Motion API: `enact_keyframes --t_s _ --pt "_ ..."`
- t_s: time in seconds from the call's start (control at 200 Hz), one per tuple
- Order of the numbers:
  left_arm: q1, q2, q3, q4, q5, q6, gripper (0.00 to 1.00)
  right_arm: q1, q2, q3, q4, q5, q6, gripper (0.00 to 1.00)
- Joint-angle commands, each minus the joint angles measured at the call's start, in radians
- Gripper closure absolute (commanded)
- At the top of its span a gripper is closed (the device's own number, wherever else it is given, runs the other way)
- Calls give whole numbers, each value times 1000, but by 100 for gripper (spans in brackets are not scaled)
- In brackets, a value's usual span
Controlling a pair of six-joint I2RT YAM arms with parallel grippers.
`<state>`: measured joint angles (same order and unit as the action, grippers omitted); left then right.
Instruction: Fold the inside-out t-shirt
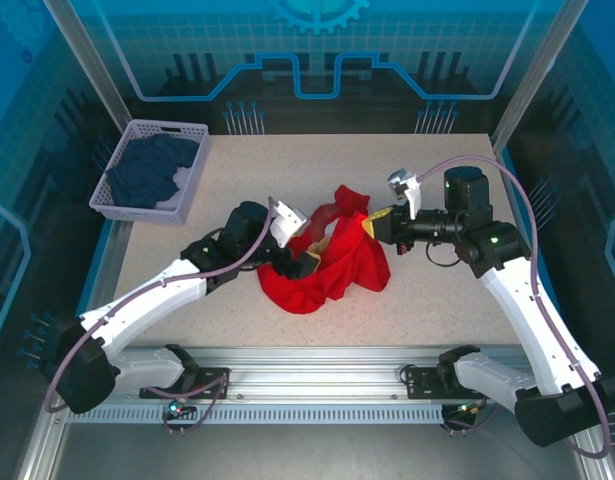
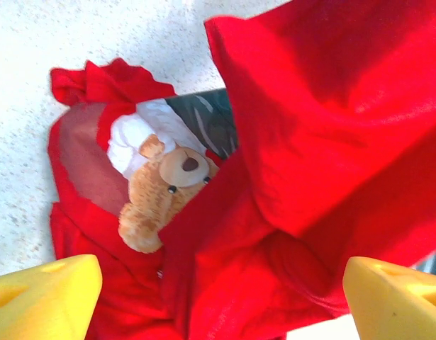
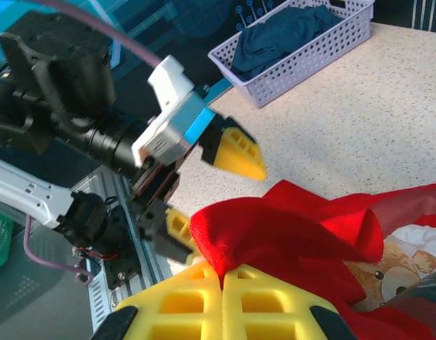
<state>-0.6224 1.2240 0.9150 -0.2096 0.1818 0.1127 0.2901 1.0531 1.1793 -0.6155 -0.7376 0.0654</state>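
My gripper will draw the inside-out t-shirt (image 1: 365, 262) out into a long piece of cloth when it pulls the t-shirt, because loose folds (image 1: 322, 285) are bunched up in the heap of cloth.
The inside-out t-shirt (image 1: 332, 265) is a crumpled bright red heap at mid-table, with a teddy-bear print (image 2: 168, 191) showing through an opening. My left gripper (image 1: 301, 258) sits low at the heap's left side, open; its yellow fingertips (image 2: 44, 297) stand wide apart with red cloth (image 2: 274, 212) lying loose between them. My right gripper (image 3: 222, 275) is shut on a raised fold of the t-shirt (image 3: 274, 227) at the heap's upper right (image 1: 370, 222). In the right wrist view, the left gripper (image 3: 207, 188) faces it with spread fingers.
A lavender basket (image 1: 177, 205) holding a dark navy garment (image 1: 149, 170) stands at the table's back left corner; the right wrist view has the basket (image 3: 310, 49) at its top. Speckled tabletop (image 1: 437, 290) lies bare around the heap.
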Motion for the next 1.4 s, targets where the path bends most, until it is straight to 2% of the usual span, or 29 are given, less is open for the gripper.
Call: enact_keyframes --t_s 0.0,0.095,0.21,0.34,0.465,0.56,0.67,0.945,1.005,1.085,1.145,1.246,1.321,1.396 --pt "80 47 51 81 79 35 9 22 -16 37 -72 -56 -74 100" --pt "139 107 98 88 265 -3 9 28 -20 38 -99 -55 -96 100" --pt "144 177 169 41 437 -35 7 32 -32 23 -119 -28 -105 100" --pt "144 215 203 65 564 -121 5 32 -42 5 -127 -8 -107 100" --pt "145 267 249 77 623 -216 5 32 -41 5 -131 -1 -111 100" --pt "144 320 290 62 647 -259 9 33 -42 3 -129 2 -111 100" --pt "142 375 334 43 674 -288 17 33 -39 5 -128 2 -110 100" --pt "109 462 382 53 703 -327 24 33 -42 8 -124 9 -107 100" --pt "95 476 388 66 716 -338 30 34 -42 9 -123 10 -107 100" --pt "86 493 392 87 730 -361 43 33 -42 9 -122 19 -107 100" --pt "87 496 384 111 747 -383 60 34 -44 8 -122 29 -105 100" --pt "114 457 369 100 713 -394 93 33 -45 5 -116 72 -88 100" --pt "164 380 313 124 645 -430 100 34 -38 2 -101 137 -44 100" --pt "222 262 224 179 555 -496 100 45 -15 -6 -56 264 57 100"
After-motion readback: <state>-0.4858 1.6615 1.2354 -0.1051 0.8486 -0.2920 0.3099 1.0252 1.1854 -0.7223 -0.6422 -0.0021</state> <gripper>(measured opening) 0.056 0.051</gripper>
